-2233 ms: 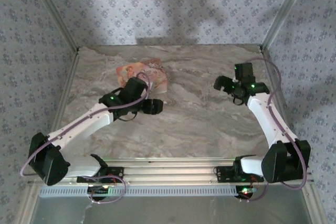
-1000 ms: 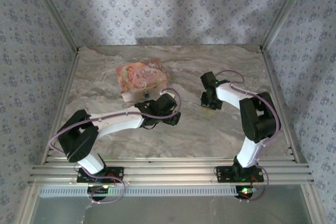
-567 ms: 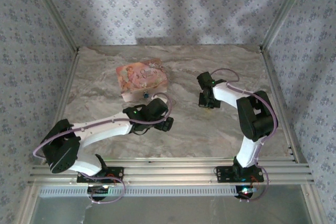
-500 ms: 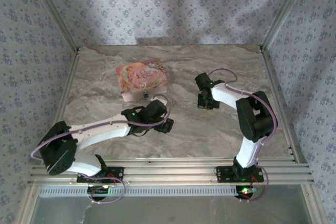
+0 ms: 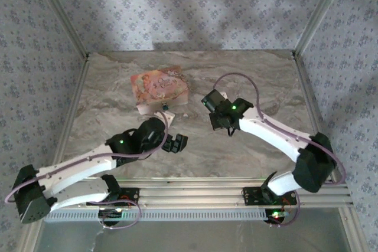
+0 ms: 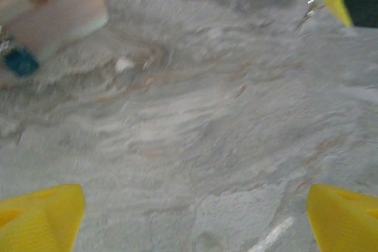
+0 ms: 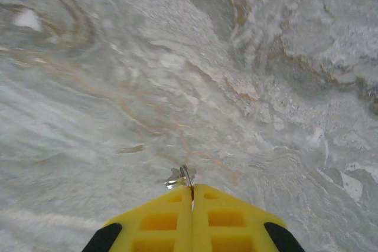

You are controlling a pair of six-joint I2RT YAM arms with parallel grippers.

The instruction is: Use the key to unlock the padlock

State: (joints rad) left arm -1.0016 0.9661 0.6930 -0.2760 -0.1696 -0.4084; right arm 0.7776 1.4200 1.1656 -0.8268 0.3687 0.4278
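Observation:
The robot's right gripper is pinching the key's ring [image 7: 188,176] while the key's blade dangles loose, so the left gripper should grasp the key by the blade's end [image 7: 172,182] before unlocking the padlock.
The blue padlock [image 5: 165,107] hangs from the clasp on the front of the pink box [image 5: 159,88]; in the left wrist view the padlock [image 6: 20,61] sits at the far left. My right gripper [image 7: 192,189] is shut on the small key [image 7: 181,176], whose ring and blade stick out past the yellow pads. From above, the right gripper [image 5: 214,113] hovers right of the padlock. My left gripper [image 5: 176,142] is open below the padlock, its yellow fingertips [image 6: 38,219] wide apart over bare table. The key [image 6: 309,9] also glints at the left wrist view's top right.
The marble table [image 5: 248,75] is fenced by metal posts and patterned walls. An aluminium rail [image 5: 189,190] runs along the near edge by the arm bases. The pink box stands at the back left.
The right gripper closed and swung left toward the table's centre. The left arm drew back, and its open gripper slid to the front, away from the box.

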